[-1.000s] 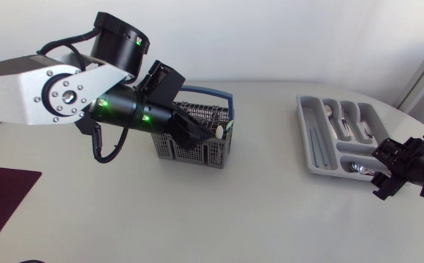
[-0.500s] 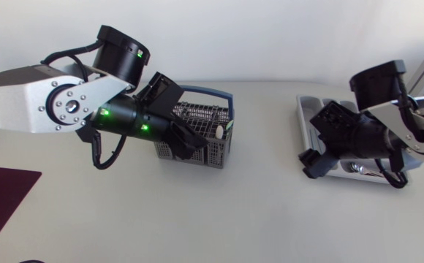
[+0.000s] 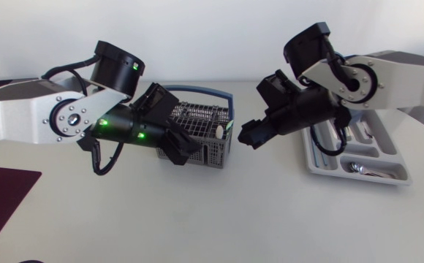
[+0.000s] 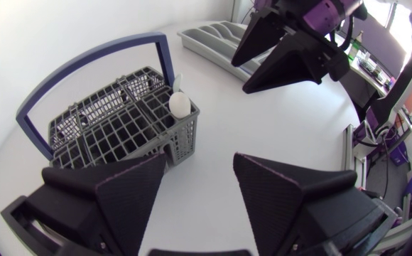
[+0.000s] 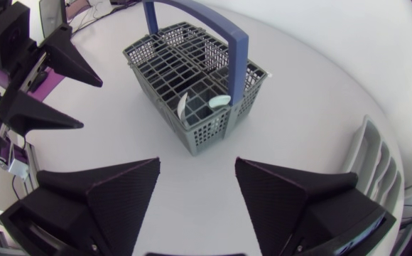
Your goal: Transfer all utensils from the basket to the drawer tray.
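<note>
The thin white utensil point(image 5: 182, 107) should come free by itself and leave the basket standing when the robot lifts it, because an open gap point(image 5: 199, 110) separates the utensil from the rounded tip.
The grey wire basket point(image 3: 201, 120) with a blue handle stands mid-table and holds white-handled utensils point(image 5: 219, 102), one with its rounded tip point(image 4: 179, 104) sticking up at a corner. My left gripper point(image 3: 179, 142) hangs open and empty at the basket's near-left side, the basket point(image 4: 114, 124) lying just ahead of its fingers. My right gripper point(image 3: 250, 134) is open and empty just right of the basket, looking down on the basket point(image 5: 192, 78). The grey drawer tray point(image 3: 387, 175) lies at the right with cutlery in it, partly hidden by my right arm.
A dark maroon mat point(image 3: 0, 197) lies at the table's near-left corner. In each wrist view the other arm's gripper shows past the basket: the right gripper point(image 4: 291, 50) and the left gripper point(image 5: 57, 67). The tray's rim point(image 5: 373, 153) lies beside the right gripper.
My right arm has swung from the tray at the far right across to the basket's right side. The left arm has shifted slightly toward the near side of the basket.
</note>
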`<state>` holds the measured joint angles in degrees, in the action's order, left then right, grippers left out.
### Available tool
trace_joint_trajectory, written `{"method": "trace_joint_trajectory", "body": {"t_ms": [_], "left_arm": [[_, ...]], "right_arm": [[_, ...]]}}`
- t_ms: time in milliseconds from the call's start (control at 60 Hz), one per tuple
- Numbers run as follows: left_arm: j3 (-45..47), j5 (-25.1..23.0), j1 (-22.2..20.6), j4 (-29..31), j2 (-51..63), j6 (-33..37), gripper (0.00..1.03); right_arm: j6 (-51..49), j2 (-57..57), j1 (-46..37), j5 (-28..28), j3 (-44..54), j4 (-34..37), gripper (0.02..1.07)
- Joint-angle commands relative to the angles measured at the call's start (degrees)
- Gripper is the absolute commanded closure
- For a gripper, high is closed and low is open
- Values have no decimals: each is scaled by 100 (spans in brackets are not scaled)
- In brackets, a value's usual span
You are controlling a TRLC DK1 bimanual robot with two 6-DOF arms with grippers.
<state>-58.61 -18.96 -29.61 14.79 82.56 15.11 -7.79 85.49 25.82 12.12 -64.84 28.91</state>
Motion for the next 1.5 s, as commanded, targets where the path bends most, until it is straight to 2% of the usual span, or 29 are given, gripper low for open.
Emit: {"method": "trace_joint_trajectory", "body": {"t_ms": [0, 50, 283, 333, 400, 550, 717, 783, 883, 1000, 1483], "left_arm": [[174, 24, 51, -125, -4, 123, 36], [201, 24, 60, -178, 14, 123, 36], [236, 24, 78, -327, 111, 123, 36], [254, 24, 87, -362, 128, 123, 36], [262, 24, 87, -398, 146, 123, 36], [280, 24, 95, -450, 190, 141, 36], [315, 24, 139, -503, 216, 150, 36], [324, 24, 130, -512, 234, 141, 36], [324, 24, 130, -538, 234, 141, 36], [333, 24, 113, -538, 234, 141, 36], [359, 24, 69, -538, 269, 132, 36]], "right_arm": [[340, 345, 107, 142, -275, 45, 43], [419, 512, 133, 194, -424, 45, 48], [630, 1189, 186, 247, -1057, 45, 49], [674, 1321, 195, 247, -1198, 45, 57], [788, 1505, 221, 238, -1374, 45, 61], [832, 1831, 344, 229, -1593, 80, 63], [850, 2006, 371, 194, -1664, 80, 84], [841, 2041, 371, 133, -1655, 71, 84], [841, 2059, 362, 115, -1628, 45, 93], [788, 2006, 353, 115, -1593, 19, 96], [762, 1523, 292, 352, -1435, 71, 97]]}}
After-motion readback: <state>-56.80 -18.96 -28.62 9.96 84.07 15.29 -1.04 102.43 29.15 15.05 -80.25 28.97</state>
